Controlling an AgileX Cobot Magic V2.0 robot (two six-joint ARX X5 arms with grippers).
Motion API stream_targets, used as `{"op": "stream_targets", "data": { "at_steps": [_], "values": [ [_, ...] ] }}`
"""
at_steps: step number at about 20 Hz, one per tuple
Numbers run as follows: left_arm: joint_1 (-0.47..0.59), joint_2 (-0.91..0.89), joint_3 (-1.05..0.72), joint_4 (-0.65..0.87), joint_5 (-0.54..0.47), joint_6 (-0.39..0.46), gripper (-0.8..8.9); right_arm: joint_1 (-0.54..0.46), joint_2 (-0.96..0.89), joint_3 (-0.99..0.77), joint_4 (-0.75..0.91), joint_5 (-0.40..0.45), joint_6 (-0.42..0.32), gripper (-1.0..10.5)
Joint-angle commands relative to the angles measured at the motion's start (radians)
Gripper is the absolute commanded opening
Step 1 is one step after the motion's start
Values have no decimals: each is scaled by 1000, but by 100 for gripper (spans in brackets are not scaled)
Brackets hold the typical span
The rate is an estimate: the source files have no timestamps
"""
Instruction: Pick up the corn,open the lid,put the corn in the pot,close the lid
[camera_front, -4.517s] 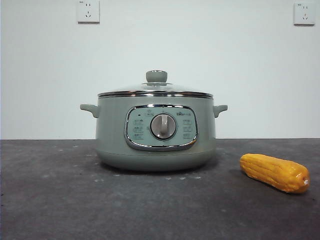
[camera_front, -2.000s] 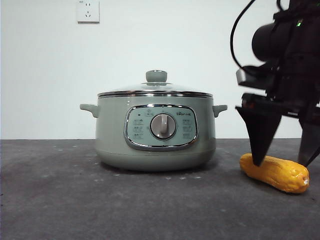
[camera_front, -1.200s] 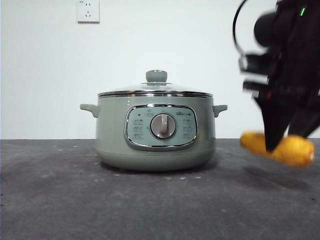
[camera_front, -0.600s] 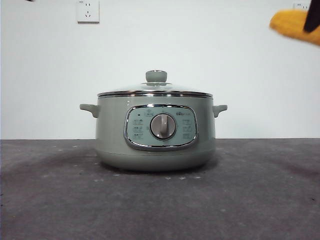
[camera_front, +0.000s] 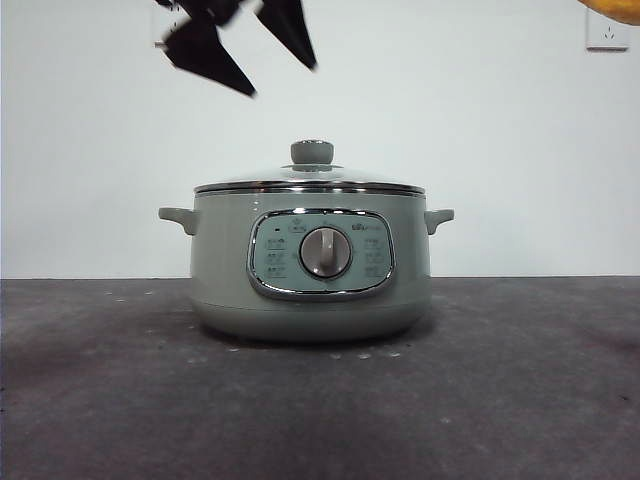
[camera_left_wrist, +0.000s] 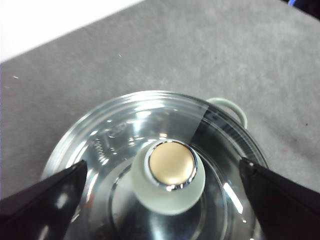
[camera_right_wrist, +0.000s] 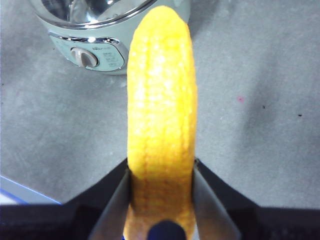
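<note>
The glass lid (camera_front: 310, 176) will come away in one piece when I raise the green knob, because an unbroken round rim (camera_front: 310, 187) rests along the pot's edge.
The sage-green pot (camera_front: 310, 265) stands mid-table with the glass lid (camera_front: 310, 183) on it, its green knob (camera_front: 312, 152) upright. My left gripper (camera_front: 245, 45) is open, high above the lid and a little left of the knob. In the left wrist view the knob (camera_left_wrist: 170, 172) sits between the spread jaws, with the lid (camera_left_wrist: 100, 145) below. My right gripper (camera_right_wrist: 161, 187) is shut on the yellow corn (camera_right_wrist: 160, 115), held high to the right of the pot (camera_right_wrist: 95, 35). In the front view only a sliver of the corn (camera_front: 612, 6) shows at the top right corner.
The dark grey table (camera_front: 320, 400) runs to a white wall. A wall socket (camera_front: 608, 30) is at the top right. The pot's side handles (camera_front: 178, 218) stick out on both sides.
The right gripper has lifted the corn further up, almost out of the front view. The left gripper has come down into view above the lid.
</note>
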Motion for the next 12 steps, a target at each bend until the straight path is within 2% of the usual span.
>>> {"op": "stream_targets", "data": {
  "at_steps": [1,12],
  "values": [
    [-13,60,7,35,-3,19,566,1,-6,2,-4,-2,17,-12],
    [-43,161,7,79,-34,18,562,1,-6,2,13,-2,15,-12]
  ]
}}
